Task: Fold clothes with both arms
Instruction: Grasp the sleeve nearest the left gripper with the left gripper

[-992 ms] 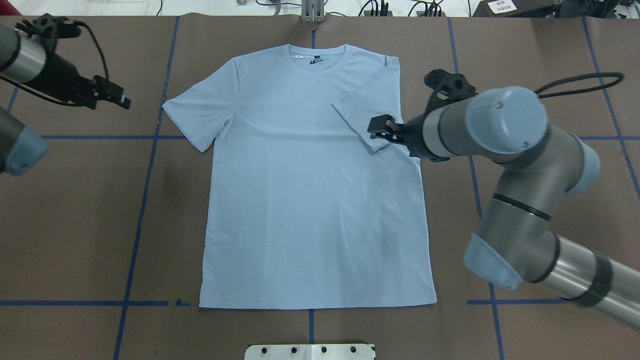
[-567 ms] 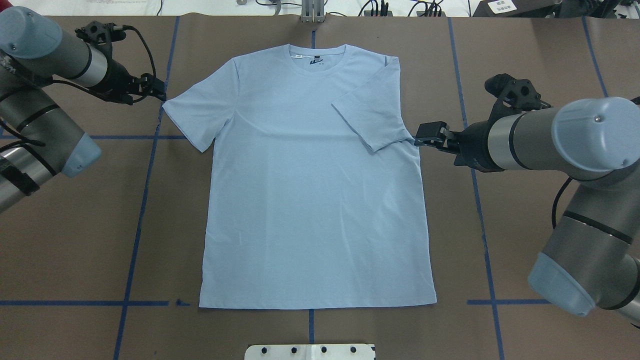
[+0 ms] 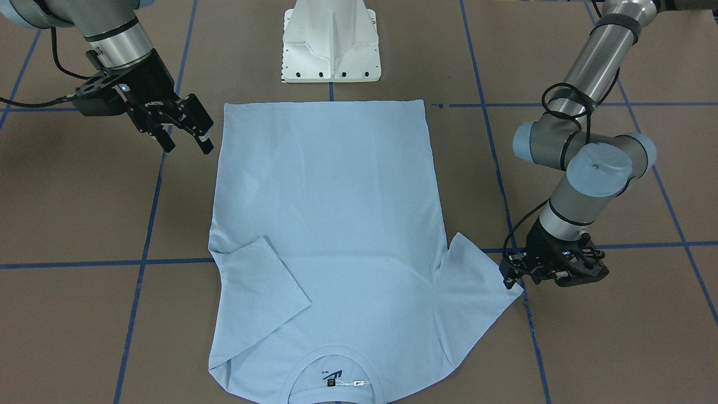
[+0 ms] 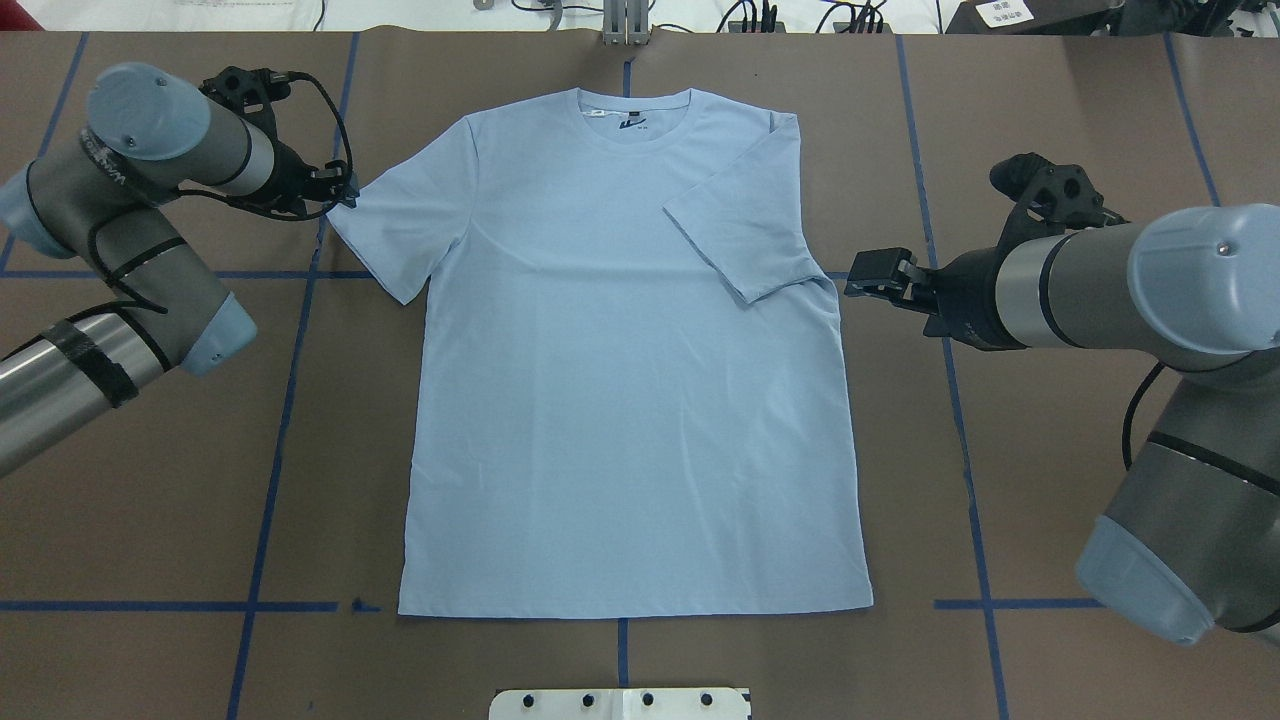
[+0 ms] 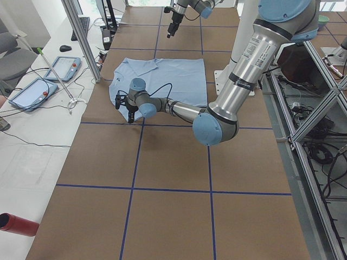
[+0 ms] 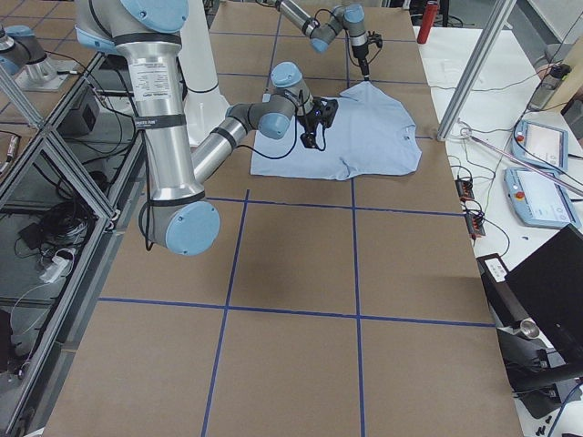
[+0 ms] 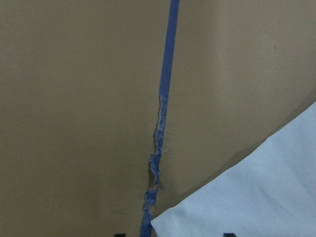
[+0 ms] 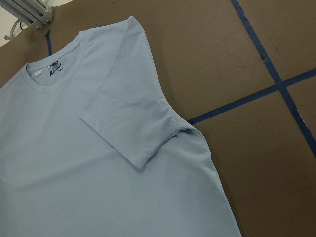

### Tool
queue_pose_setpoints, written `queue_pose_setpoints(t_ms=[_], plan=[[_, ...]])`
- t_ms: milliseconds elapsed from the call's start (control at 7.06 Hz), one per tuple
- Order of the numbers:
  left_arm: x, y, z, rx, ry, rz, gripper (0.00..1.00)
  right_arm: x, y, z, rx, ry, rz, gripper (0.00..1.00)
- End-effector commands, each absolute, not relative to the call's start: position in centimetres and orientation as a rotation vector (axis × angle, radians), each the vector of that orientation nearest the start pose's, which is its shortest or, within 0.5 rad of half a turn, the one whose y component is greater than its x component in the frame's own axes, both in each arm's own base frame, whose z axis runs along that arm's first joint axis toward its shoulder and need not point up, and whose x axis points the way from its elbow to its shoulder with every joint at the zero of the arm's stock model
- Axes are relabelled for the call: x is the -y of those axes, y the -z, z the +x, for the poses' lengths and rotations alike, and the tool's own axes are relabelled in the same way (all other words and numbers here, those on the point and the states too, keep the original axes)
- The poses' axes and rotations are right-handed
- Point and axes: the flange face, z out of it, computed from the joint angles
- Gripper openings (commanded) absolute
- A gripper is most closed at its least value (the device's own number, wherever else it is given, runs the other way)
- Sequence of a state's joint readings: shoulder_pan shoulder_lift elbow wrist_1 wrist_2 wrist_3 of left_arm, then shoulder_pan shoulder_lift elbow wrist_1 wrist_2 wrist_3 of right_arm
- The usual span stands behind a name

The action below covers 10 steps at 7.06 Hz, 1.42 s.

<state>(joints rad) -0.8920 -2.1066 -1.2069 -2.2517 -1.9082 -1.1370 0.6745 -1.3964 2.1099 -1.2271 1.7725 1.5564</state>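
Observation:
The spread sleeve (image 3: pixel 474 294) joins the body at a curved seam (image 3: pixel 436 315), so the sleeve will fold over there and the body will stay flat when I carry the sleeve inward.
The light blue t-shirt (image 4: pixel 620 380) lies flat on the brown table, neck label up at the far edge. Its sleeve (image 4: pixel 740 230) on my right side is folded inward over the body; the other sleeve (image 4: pixel 400 220) is spread out. My left gripper (image 4: pixel 340 190) is low at that spread sleeve's tip. In the left wrist view its fingertips (image 7: pixel 118 234) stand apart on both sides of the sleeve corner (image 7: pixel 256 197), so it is open. My right gripper (image 4: pixel 872 273) is open and empty, just off the shirt's right edge, beside the folded sleeve (image 8: pixel 128 123).
The white pedestal base (image 3: pixel 331 42) stands behind the shirt's hem. Blue tape lines (image 4: pixel 290 400) cross the table. A metal bracket (image 4: pixel 625 25) sits at the far edge. Tablets (image 5: pixel 38 89) and cables lie on the white side bench.
My right gripper has let go of the folded sleeve and drawn back to the right, off the shirt. My left arm has swung in and brought its gripper to the spread sleeve's tip.

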Motion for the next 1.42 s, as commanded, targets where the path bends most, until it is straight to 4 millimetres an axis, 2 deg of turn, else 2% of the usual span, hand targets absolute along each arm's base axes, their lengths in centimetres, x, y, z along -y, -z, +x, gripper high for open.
queue_pose_setpoints(t_ms=[0, 142, 425, 709, 850, 992, 1134, 1276], plan=[[64.2, -45.1, 39.9, -0.851, 0.285, 0.276, 0.59, 40.3, -28.8, -32.3, 1.060, -0.490, 0.184, 1.00], [64.2, -45.6, 40.0, -0.845, 0.285, 0.269, 0.53, 40.3, -28.7, -32.3, 1.061, -0.490, 0.184, 1.00], [64.2, -45.5, 40.2, -0.844, 0.282, 0.269, 0.16, 40.3, -28.9, -32.3, 1.057, -0.491, 0.183, 1.00], [64.3, -44.9, 40.5, -0.848, 0.283, 0.270, 0.00, 40.2, -29.0, -32.3, 1.056, -0.490, 0.181, 1.00], [64.4, -44.2, 40.5, -0.856, 0.285, 0.276, 0.00, 40.2, -29.0, -32.3, 1.056, -0.489, 0.180, 1.00], [64.6, -42.6, 40.5, -0.871, 0.282, 0.290, 0.00, 40.2, -29.0, -32.3, 1.056, -0.489, 0.180, 1.00], [64.4, -40.0, 40.4, -0.910, 0.293, 0.303, 0.00, 40.2, -29.0, -32.3, 1.056, -0.487, 0.181, 1.00], [62.7, -35.2, 43.0, -0.998, 0.343, 0.268, 0.00, 40.2, -29.0, -32.3, 1.058, -0.488, 0.181, 1.00]])
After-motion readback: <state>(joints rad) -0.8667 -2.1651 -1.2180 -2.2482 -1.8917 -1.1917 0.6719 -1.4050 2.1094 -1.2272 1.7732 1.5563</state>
